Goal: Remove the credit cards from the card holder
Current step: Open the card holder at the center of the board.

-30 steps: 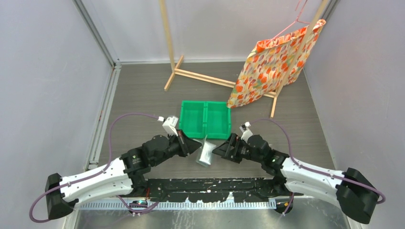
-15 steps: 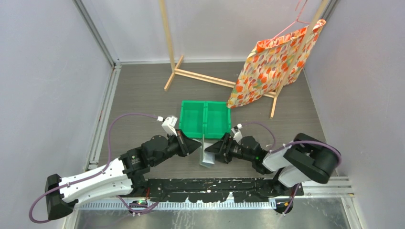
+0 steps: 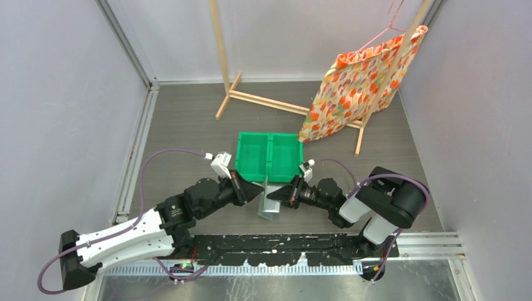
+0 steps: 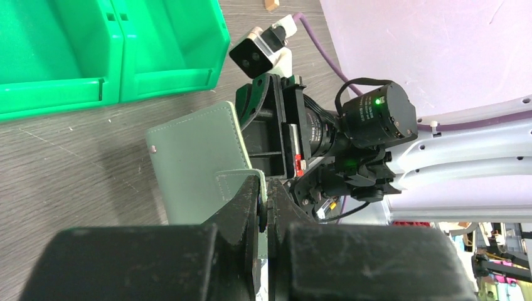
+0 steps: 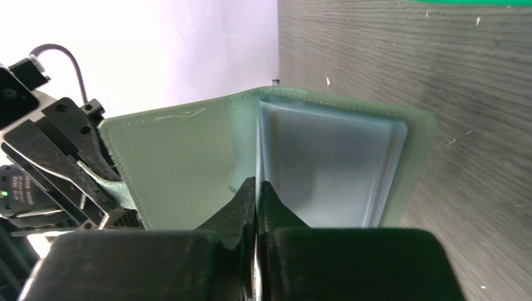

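Note:
The green cover (image 5: 172,157) stands upright at the card holder's fold, so my right gripper should push the pale sleeve (image 5: 258,147) and cover flat for my left gripper to pin down.
The grey-green card holder (image 3: 270,202) stands on edge in front of the green bin, held between my two grippers. My left gripper (image 3: 259,193) is shut on its strap flap, with the card holder (image 4: 194,157) just beyond the closed fingertips of the left gripper (image 4: 265,188). My right gripper (image 3: 277,197) comes in from the other side. In the right wrist view, the right gripper (image 5: 257,183) is shut on a thin pale edge where the green cover (image 5: 175,163) meets the pale blue-grey inside (image 5: 326,169). No credit cards show; whether that edge is a card I cannot tell.
A green two-compartment bin (image 3: 270,157) sits just behind the grippers, and the same bin (image 4: 94,50) shows in the left wrist view. A wooden rack (image 3: 263,100) with a floral fabric bag (image 3: 364,81) on a hanger stands at the back. Grey walls close in both sides.
My right arm has reached left to the card holder and its gripper has gone from open to shut on the holder's inner edge. The left gripper keeps its hold, barely moved.

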